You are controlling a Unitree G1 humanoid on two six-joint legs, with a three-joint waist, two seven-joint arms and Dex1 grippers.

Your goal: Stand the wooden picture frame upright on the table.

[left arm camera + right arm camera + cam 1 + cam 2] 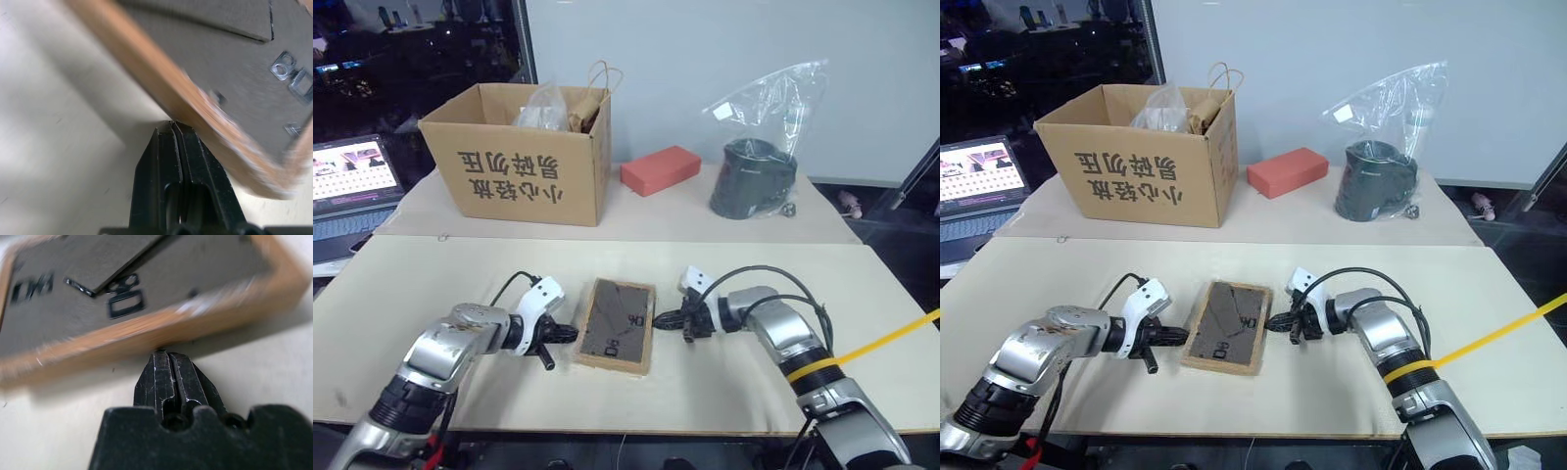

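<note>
I should back off, because the frame's stand [1226, 311] lies folded and my shut right gripper only pushes on the frame's edge. Then I should raise the stand and grip that edge [1267, 302] between open fingers.
The wooden picture frame [617, 324] lies flat on the table [724, 401], dark back panel up, its stand folded against the back. My left gripper [570, 334] is shut, its tips against the frame's left edge [161, 93]. My right gripper [658, 318] is shut too, with its tips at the frame's right edge [161, 333]. Neither gripper holds the frame; each presses or rests on one side of it.
At the back stand a cardboard box [524, 157] with bags inside, a red flat box [660, 169] and a dark pot in a plastic bag [756, 174]. A laptop [347, 181] sits at the far left. A seam [607, 240] crosses the table behind the frame.
</note>
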